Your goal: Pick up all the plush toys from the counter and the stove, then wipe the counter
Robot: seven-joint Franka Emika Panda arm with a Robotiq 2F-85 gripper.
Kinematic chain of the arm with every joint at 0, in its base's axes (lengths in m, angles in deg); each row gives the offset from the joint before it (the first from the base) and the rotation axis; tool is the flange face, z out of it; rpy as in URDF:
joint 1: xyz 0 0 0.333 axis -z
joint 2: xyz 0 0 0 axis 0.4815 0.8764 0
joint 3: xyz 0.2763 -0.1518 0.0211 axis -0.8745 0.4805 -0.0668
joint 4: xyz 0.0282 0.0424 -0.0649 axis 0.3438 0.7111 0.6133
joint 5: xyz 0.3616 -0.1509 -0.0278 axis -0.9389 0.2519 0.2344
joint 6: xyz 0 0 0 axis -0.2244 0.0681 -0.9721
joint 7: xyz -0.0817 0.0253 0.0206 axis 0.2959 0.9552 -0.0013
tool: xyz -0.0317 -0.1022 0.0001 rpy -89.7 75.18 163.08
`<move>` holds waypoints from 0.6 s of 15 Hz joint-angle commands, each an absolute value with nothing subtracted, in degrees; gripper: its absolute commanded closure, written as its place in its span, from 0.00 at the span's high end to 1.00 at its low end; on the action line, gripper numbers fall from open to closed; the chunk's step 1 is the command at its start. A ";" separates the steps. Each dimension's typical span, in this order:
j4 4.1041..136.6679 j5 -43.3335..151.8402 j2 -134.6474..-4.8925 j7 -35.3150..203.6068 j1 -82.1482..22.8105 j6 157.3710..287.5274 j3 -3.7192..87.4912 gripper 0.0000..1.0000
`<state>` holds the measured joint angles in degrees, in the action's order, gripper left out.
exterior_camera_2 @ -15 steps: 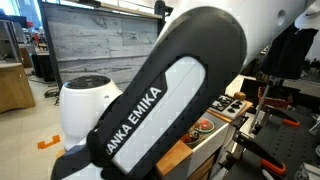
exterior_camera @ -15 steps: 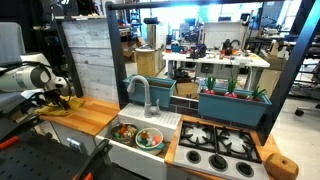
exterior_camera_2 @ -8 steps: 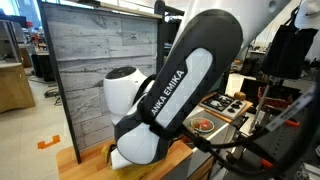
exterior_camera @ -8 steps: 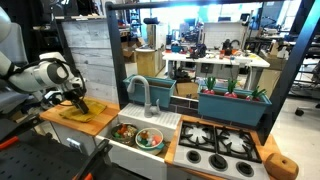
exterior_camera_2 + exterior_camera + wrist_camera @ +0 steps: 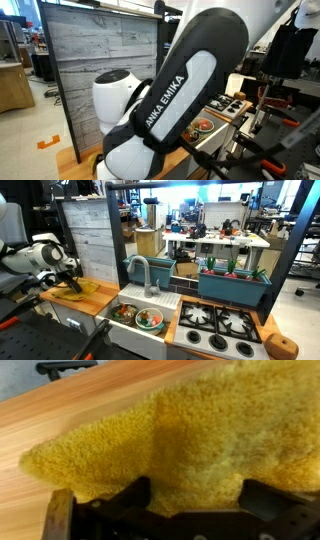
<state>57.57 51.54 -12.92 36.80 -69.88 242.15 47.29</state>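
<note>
The yellow cloth (image 5: 78,289) is close to the end of the counter that is away from the sink, so next my gripper sweeps it back toward the wood (image 5: 103,299) next to the sink.
My gripper (image 5: 68,277) is low over the left part of the wooden counter (image 5: 100,302), its fingers set on a flat yellow cloth (image 5: 82,288). In the wrist view the fuzzy cloth (image 5: 190,430) fills most of the frame on the wood (image 5: 60,410). The two fingertips (image 5: 198,495) stand wide apart with cloth between them. Small red, green and white items (image 5: 148,318) lie in the sink basin, too small to name. The white stove (image 5: 220,325) shows bare grates.
A white sink unit (image 5: 170,302) with a steel tap stands between counter and stove. Teal planter boxes (image 5: 232,283) stand behind the stove. A grey plank wall (image 5: 90,240) backs the counter. My arm (image 5: 170,90) blocks most of an exterior view.
My gripper slid right along the counter with the yellow cloth, then came back a little to the left. The cloth moved with it.
</note>
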 commanded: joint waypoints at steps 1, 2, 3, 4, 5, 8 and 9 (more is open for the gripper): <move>46.87 52.16 -6.02 37.08 -71.43 243.38 43.96 1.00; 45.01 51.92 -5.33 37.23 -71.63 243.13 43.27 1.00; 43.55 51.76 -4.75 37.58 -71.70 242.76 42.75 1.00; 43.14 51.69 -4.70 38.04 -71.44 242.38 42.55 1.00; 42.40 51.52 -4.24 37.85 -71.14 242.07 42.69 1.00; 46.76 51.08 -6.41 36.95 -69.35 242.82 43.67 1.00; 49.35 50.94 -7.68 36.27 -68.71 243.18 44.47 1.00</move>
